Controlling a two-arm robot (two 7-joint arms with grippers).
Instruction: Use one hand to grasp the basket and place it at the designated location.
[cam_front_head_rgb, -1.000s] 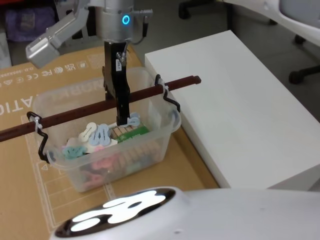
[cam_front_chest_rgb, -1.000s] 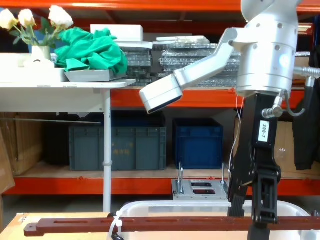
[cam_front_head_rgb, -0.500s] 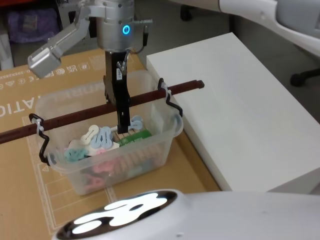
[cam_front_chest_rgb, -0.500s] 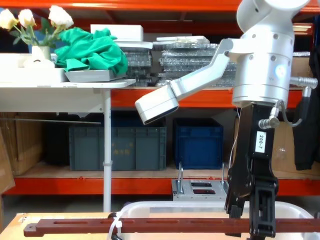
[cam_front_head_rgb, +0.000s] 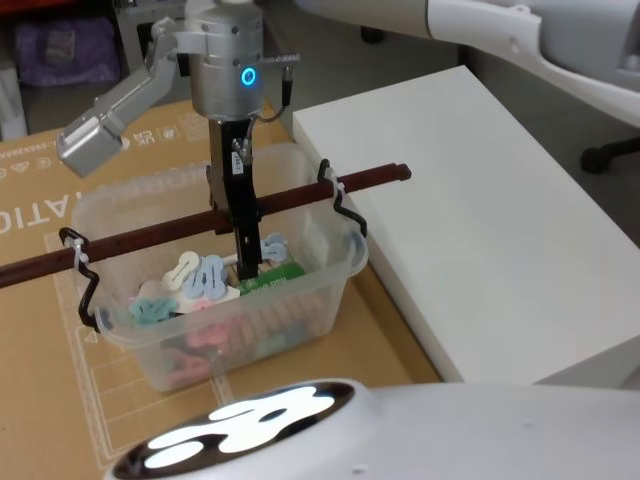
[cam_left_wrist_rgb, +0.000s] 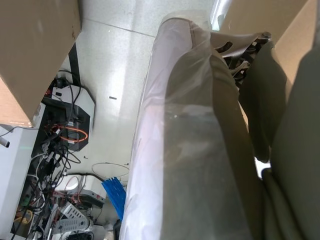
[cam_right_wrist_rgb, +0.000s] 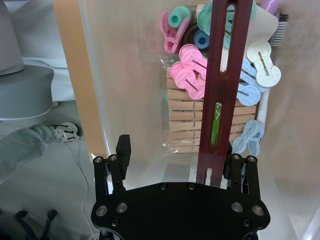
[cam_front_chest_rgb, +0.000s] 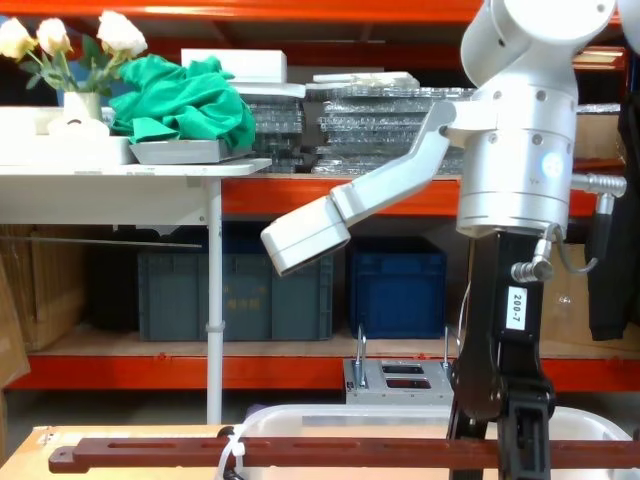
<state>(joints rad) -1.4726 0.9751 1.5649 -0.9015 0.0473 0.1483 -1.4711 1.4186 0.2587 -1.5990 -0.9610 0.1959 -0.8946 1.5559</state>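
Observation:
A white tie (cam_front_chest_rgb: 233, 447) fastens the dark red-brown handle at the rim of the basket (cam_front_chest_rgb: 345, 422), so I expect the basket to come along close below, with pegs inside, when the robot lifts the handle.
The basket (cam_front_head_rgb: 300, 290), a translucent tub holding coloured clothes pegs (cam_front_head_rgb: 200, 275), sits on flat cardboard. Its dark red-brown slotted handle (cam_front_head_rgb: 150, 232) spans the rim on black hooks. My right gripper (cam_front_head_rgb: 245, 250) hangs straight down over the middle of the tub. It is open, one finger on each side of the bar and reaching below it. In the right wrist view the handle (cam_right_wrist_rgb: 225, 75) lies close against one finger, with a wide gap to the other side of the gripper (cam_right_wrist_rgb: 182, 155). The chest view shows the handle (cam_front_chest_rgb: 300, 452) crossing between the gripper's fingers, behind the nearer one.
A white table (cam_front_head_rgb: 480, 210) stands just right of the basket, its top slightly higher. Brown cardboard (cam_front_head_rgb: 60, 190) covers the surface under the tub and to its left. Shelves with blue and grey crates (cam_front_chest_rgb: 240, 295) stand far behind.
The gripper has shifted slightly left and lower; the basket and its handle stay where they were. The fingers stay on both sides of the bar.

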